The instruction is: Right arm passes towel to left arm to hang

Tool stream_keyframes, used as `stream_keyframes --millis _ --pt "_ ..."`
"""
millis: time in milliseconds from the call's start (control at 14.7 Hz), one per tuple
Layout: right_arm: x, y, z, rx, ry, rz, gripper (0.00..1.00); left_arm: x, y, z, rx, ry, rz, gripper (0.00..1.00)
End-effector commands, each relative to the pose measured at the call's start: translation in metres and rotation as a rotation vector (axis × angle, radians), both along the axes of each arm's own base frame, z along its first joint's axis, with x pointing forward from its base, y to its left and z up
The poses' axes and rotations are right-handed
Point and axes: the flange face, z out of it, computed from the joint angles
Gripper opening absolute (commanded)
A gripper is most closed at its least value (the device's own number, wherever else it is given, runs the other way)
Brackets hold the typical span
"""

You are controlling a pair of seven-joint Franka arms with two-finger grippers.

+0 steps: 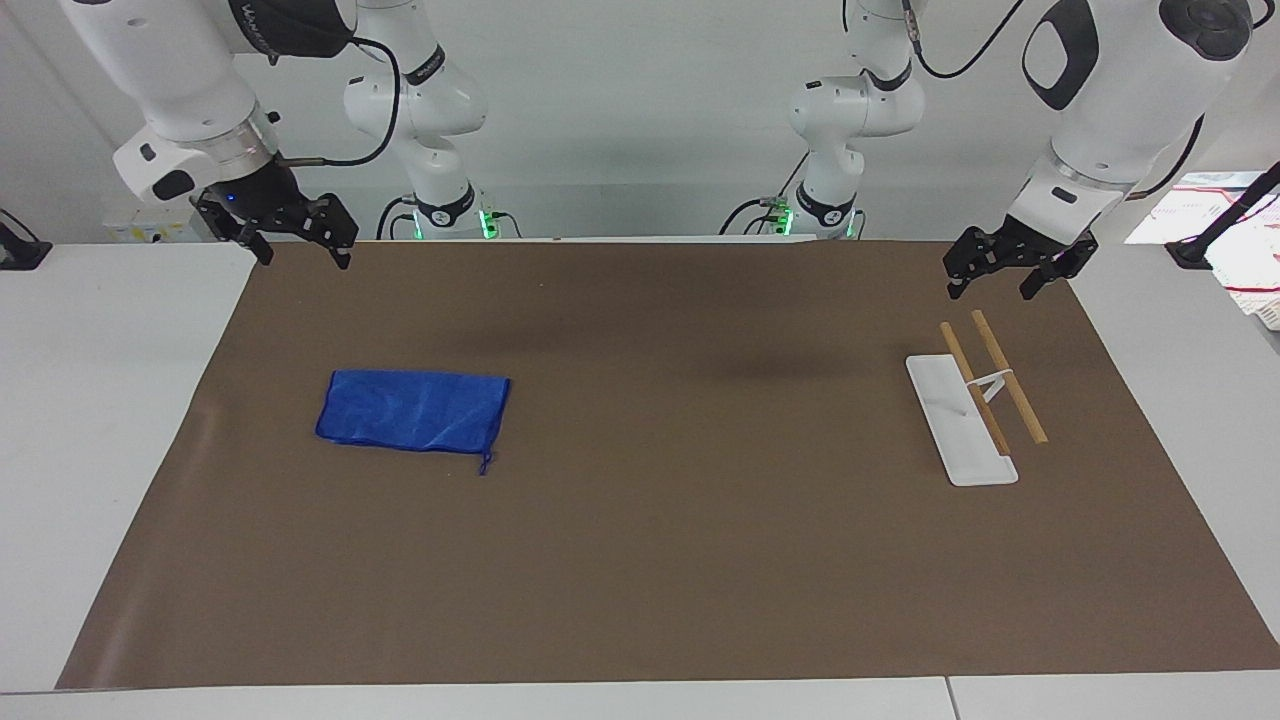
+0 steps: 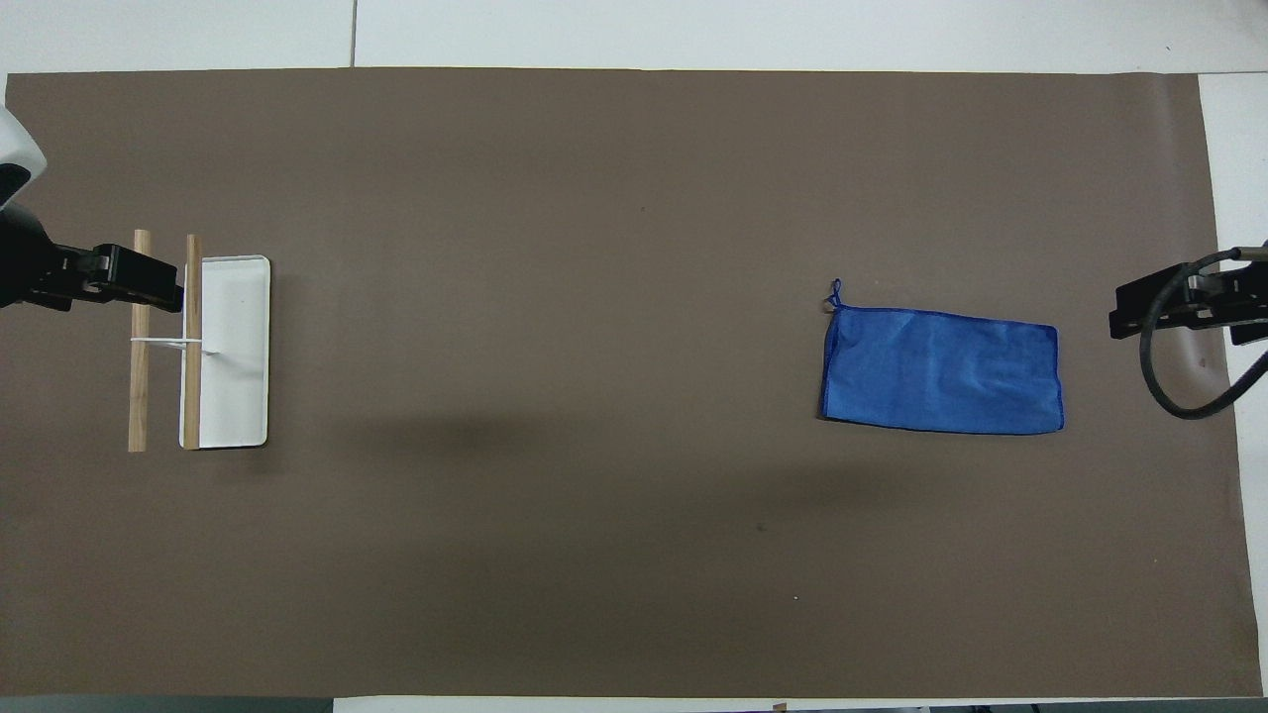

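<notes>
The blue towel [image 2: 941, 370] is lying thin and has a soft, wavy hem [image 2: 1060, 380], so the end I grip will bunch up and the rest will hang down when I lift it.
The blue towel [image 1: 412, 410] lies flat on the brown mat toward the right arm's end of the table, its thread loop [image 1: 486, 465] at one corner. It also shows in the overhead view [image 2: 941, 369]. My right gripper [image 1: 303, 255] is open and empty, up in the air over the mat's edge beside the towel; it also shows in the overhead view [image 2: 1169, 305]. My left gripper [image 1: 992, 288] is open and empty, raised over the hanging rack; it also shows in the overhead view [image 2: 129, 282]. The rack has a white base [image 1: 960, 430] and two wooden rods [image 1: 1010, 375].
The brown mat [image 1: 640, 560] covers most of the table. The rack's base [image 2: 236, 376] and rods [image 2: 139, 396] stand toward the left arm's end. Papers and a white basket [image 1: 1250, 270] lie off the mat at that end, by a black stand [image 1: 1195, 250].
</notes>
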Motion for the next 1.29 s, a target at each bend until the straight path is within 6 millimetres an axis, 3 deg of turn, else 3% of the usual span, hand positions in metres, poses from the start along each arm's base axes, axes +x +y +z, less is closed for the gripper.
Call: stream_keyframes --millis 0,1021,1089,1226 --pt "0.001 0.002 0.002 0.020 0.005 0.011 1.00 -0.008 0.004 0.002 0.019 -0.004 -0.003 1.00" --pt "0.001 -0.003 -0.009 0.016 -0.021 -0.007 1.00 -0.008 0.004 0.003 0.019 -0.005 -0.003 1.00" --pt "-0.001 -0.003 -0.011 0.014 -0.023 -0.014 1.00 -0.008 0.004 0.002 0.019 -0.004 -0.003 1.00" --pt "-0.001 -0.004 -0.036 0.013 -0.098 -0.023 1.00 -0.008 0.004 0.002 0.019 -0.002 -0.003 1.00"
